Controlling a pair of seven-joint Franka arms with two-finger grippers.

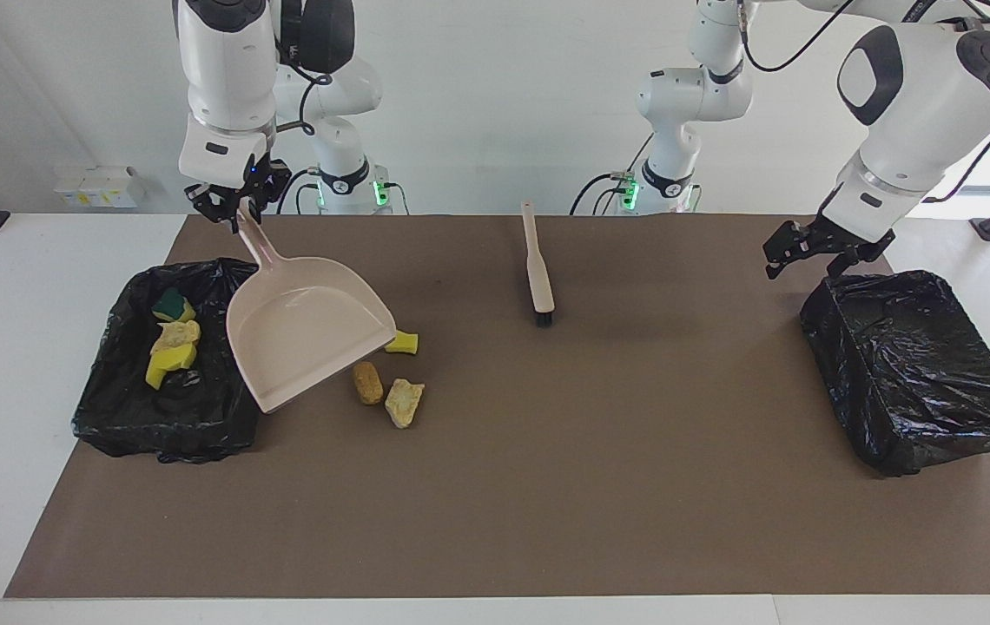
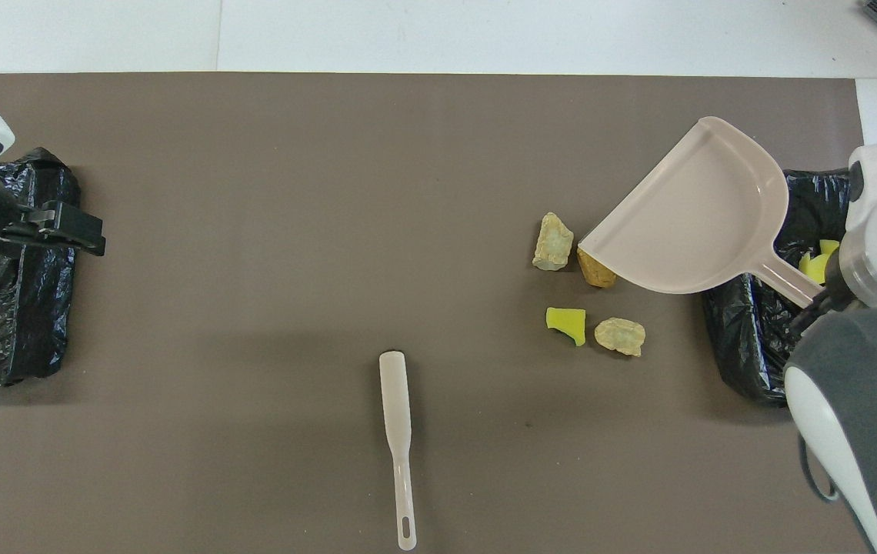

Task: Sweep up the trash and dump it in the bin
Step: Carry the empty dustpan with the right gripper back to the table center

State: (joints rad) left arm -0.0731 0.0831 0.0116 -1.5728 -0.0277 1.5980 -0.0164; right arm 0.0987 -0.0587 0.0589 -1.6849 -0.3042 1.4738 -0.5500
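Note:
Trash [image 2: 567, 324] is on my right gripper's side, but that gripper is holding the dustpan, so it should put the dustpan down mid-mat [image 2: 389, 203] for my left gripper and take the brush.
My right gripper [image 1: 239, 208] is shut on the handle of the beige dustpan [image 1: 304, 334], which hangs tilted with its handle up, over the mat beside the black-lined bin [image 1: 113, 382] at the right arm's end. The pan [image 2: 696, 223] is bare inside. In that bin lie a green-topped scrap [image 1: 170, 304], a beige chunk [image 1: 178, 332] and a yellow bit [image 1: 163, 369]. Several pieces of trash lie on the mat by the pan's lip: a yellow bit [image 2: 567, 323], an orange-brown lump [image 2: 596, 271], and two beige chunks [image 2: 553, 241] [image 2: 620, 336]. My left gripper [image 1: 795, 256] hangs open, holding nothing.
The beige brush [image 1: 537, 269] lies on the brown mat near the robots, bristles pointing away from them. A second black-lined bin [image 1: 912, 365] stands at the left arm's end, under the waiting left gripper [image 2: 61, 228].

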